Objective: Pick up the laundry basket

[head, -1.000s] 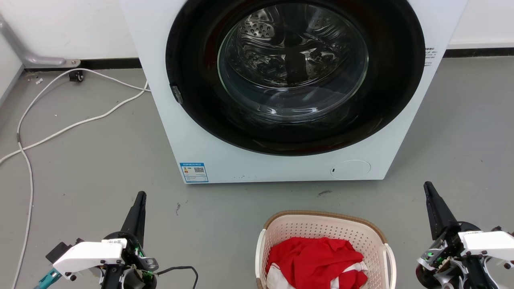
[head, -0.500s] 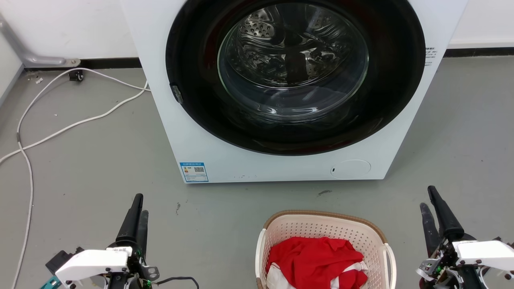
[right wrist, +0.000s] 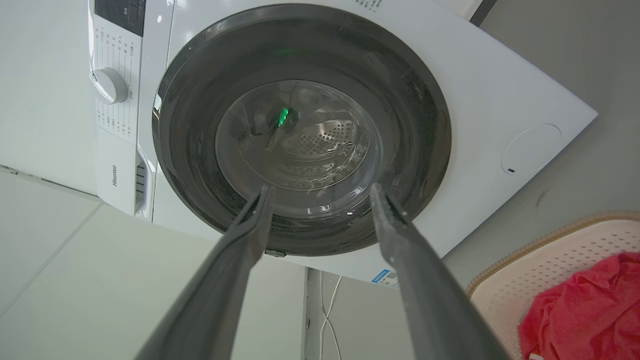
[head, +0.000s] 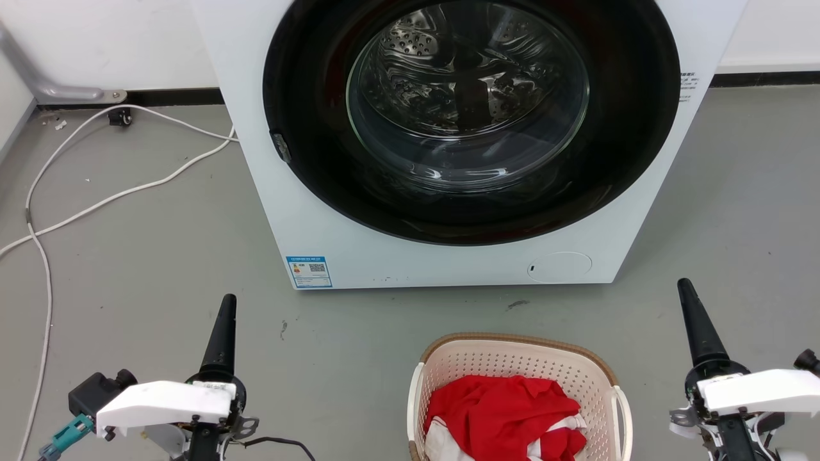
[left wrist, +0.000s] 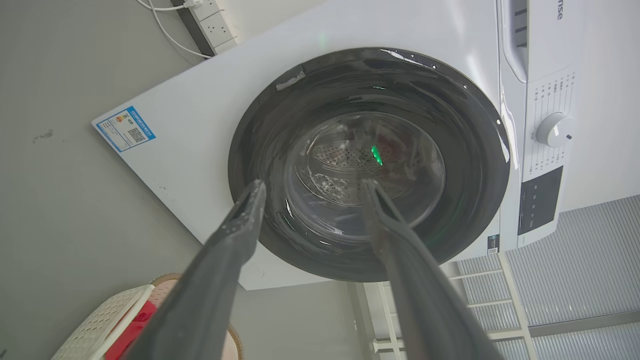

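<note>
The white handle (head: 628, 424) stands out from the laundry basket's side (head: 619, 415) by itself. The handle will stay at its angle instead of swinging when I lift.
The laundry basket (head: 512, 366) stands on the grey floor at the bottom centre of the head view, cream with a brown rim and white side handles. A red and white cloth (head: 506, 416) lies inside it. My left gripper (head: 227, 301) hovers well to its left and my right gripper (head: 684, 285) well to its right, both pointing at the washer and touching nothing. In the left wrist view the left gripper (left wrist: 312, 187) is open and empty, with the basket (left wrist: 100, 320) at the lower left. The right gripper (right wrist: 321, 191) is open too, with the basket (right wrist: 550, 250) at the lower right.
A white front-loading washer (head: 467, 128) with a dark round glass door stands just behind the basket. White cables (head: 96, 205) trail over the floor on the left, toward a power strip (left wrist: 210, 20) by the wall. Bare grey floor lies between each gripper and the basket.
Both wrists have rolled: each pair of fingers, side by side half a second ago, now lines up edge-on. Both tips sit slightly farther toward the washer. The basket has not moved.
</note>
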Robot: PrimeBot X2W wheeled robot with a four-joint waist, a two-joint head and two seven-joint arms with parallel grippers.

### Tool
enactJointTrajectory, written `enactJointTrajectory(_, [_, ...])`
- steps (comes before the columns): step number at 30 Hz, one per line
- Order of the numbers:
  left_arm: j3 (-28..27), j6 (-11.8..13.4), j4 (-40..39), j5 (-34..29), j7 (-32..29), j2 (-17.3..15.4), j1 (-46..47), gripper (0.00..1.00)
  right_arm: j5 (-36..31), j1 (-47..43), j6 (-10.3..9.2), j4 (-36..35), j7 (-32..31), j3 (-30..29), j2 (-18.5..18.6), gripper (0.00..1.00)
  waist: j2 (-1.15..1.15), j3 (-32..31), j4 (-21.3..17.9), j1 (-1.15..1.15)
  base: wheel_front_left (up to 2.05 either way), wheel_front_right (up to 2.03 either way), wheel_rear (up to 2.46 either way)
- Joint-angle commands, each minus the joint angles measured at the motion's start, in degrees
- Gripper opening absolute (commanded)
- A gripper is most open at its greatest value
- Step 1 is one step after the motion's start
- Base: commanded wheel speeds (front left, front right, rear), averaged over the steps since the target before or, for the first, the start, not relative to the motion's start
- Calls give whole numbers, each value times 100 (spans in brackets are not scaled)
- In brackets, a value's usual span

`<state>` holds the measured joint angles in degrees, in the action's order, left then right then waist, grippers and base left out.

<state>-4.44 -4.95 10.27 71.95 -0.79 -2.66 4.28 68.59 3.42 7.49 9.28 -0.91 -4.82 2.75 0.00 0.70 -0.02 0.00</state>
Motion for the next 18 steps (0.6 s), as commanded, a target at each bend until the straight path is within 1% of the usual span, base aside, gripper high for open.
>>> enactJointTrajectory(1, [36, 41, -156, -282, 66, -19, 43, 100, -345, 33, 1, -183, 75, 48, 13, 100, 0, 4, 2, 0, 0, 0, 0])
enactJointTrajectory(8, [148, 146, -268, -984, 226, -20, 2, 100, -1232, -44, 1, -329, 237, 136, 14, 100, 0, 11, 4, 0, 0, 0, 0])
enactJointTrajectory(18, [284, 238, -339, -1868, 436, -22, -55, 100, -2255, -144, 1, -490, 447, 173, 15, 100, 0, 16, 8, 0, 0, 0, 0])
